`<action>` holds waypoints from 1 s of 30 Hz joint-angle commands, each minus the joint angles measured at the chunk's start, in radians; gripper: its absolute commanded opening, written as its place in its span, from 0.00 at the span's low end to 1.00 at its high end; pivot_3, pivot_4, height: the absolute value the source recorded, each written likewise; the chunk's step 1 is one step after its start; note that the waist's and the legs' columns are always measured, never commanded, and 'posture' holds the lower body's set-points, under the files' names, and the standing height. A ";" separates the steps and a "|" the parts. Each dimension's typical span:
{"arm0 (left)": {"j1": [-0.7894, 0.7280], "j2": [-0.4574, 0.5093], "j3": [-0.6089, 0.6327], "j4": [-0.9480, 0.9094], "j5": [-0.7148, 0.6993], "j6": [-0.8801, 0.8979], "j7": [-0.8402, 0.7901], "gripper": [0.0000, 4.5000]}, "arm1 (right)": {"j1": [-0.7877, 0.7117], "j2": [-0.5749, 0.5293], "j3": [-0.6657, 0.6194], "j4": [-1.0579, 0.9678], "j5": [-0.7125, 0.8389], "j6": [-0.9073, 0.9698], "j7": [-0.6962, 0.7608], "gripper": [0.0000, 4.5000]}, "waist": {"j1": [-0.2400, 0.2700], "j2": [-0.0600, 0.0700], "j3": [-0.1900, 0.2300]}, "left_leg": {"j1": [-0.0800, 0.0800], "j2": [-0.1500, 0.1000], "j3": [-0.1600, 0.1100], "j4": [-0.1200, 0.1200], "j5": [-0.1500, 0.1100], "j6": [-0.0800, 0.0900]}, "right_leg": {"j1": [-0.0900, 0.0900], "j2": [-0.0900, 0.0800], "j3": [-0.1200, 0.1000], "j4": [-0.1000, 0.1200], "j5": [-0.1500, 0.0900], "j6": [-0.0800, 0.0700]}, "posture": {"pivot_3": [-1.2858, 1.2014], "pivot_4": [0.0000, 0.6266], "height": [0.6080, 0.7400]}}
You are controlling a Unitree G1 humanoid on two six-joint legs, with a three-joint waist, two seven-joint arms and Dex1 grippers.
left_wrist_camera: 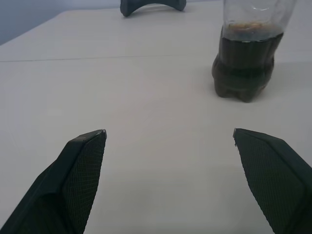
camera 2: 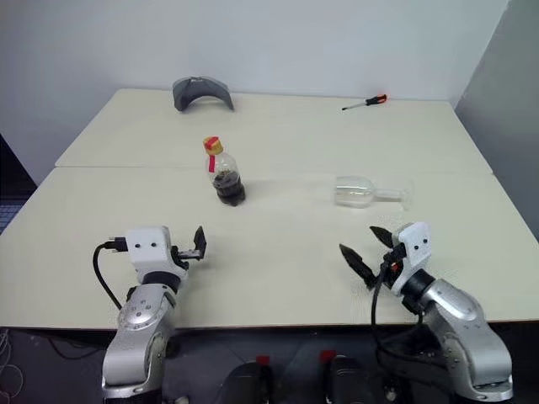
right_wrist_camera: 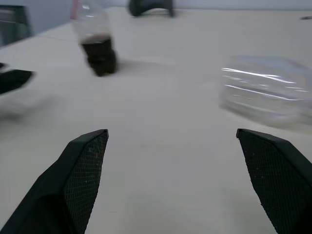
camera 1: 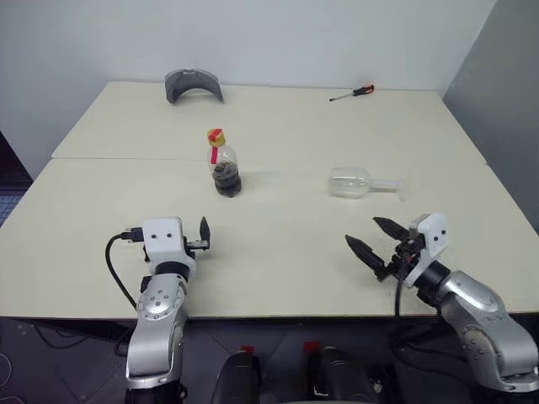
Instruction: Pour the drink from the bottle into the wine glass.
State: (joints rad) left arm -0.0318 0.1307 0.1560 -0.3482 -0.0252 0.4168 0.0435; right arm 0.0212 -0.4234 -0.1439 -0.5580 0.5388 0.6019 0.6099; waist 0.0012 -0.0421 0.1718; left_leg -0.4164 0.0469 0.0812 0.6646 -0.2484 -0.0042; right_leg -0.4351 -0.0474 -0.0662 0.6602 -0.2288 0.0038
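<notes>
I expect the round yellow-and-red cap to twist off and leave a yellow ring when I turn it, because it sits on the bottle's narrow neck.
The bottle stands upright near the middle of the table, its yellow-and-red cap on. The dark drink fills only its bottom part. To its right the clear wine glass lies on its side, stem and foot pointing right. My left gripper hovers open near the front edge, short of the bottle and slightly left of it, holding nothing. My right gripper is open and empty too. It sits in front of the glass and is angled toward the left.
A grey curved object lies at the table's far edge. A red-handled screwdriver lies at the far right. A seam runs across the table behind the bottle. The table's front edge is just below both grippers.
</notes>
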 commanded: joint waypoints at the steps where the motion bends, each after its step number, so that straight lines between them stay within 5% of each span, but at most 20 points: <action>1: -0.062 -0.002 -0.004 0.038 0.000 -0.050 -0.001 0.99 | -0.047 -0.053 -0.028 -0.080 0.178 0.088 0.063 1.00 | 0.001 0.000 0.000 | 0.000 0.000 0.000 0.000 0.000 0.000 | 0.000 0.000 0.000 0.000 0.000 0.000 | 0.52 0.24 1.00; 7: -0.154 0.001 -0.033 0.178 -0.018 -0.091 -0.056 0.99 | -0.099 -0.107 -0.015 -0.108 0.295 0.159 0.048 1.00 | 0.005 0.000 0.000 | 0.001 0.000 0.000 0.001 0.000 0.000 | 0.001 0.000 0.000 0.000 0.000 0.001 | 0.52 0.24 1.00; 30: -0.401 0.053 -0.064 0.485 -0.003 -0.232 -0.143 0.99 | -0.150 -0.064 0.025 -0.073 0.260 0.119 -0.086 1.00 | 0.006 0.000 0.000 | 0.000 0.000 0.001 0.001 0.000 0.000 | 0.001 0.000 0.000 0.000 0.001 0.002 | 0.52 0.24 1.00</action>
State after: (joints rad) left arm -0.4116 0.1744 0.0863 0.1445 -0.0384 0.2165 -0.1031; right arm -0.1101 -0.4918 -0.1150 -0.6124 0.7977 0.7420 0.5315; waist 0.0075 -0.0423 0.1717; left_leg -0.4160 0.0468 0.0821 0.6656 -0.2482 -0.0042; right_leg -0.4337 -0.0476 -0.0660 0.6604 -0.2278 0.0053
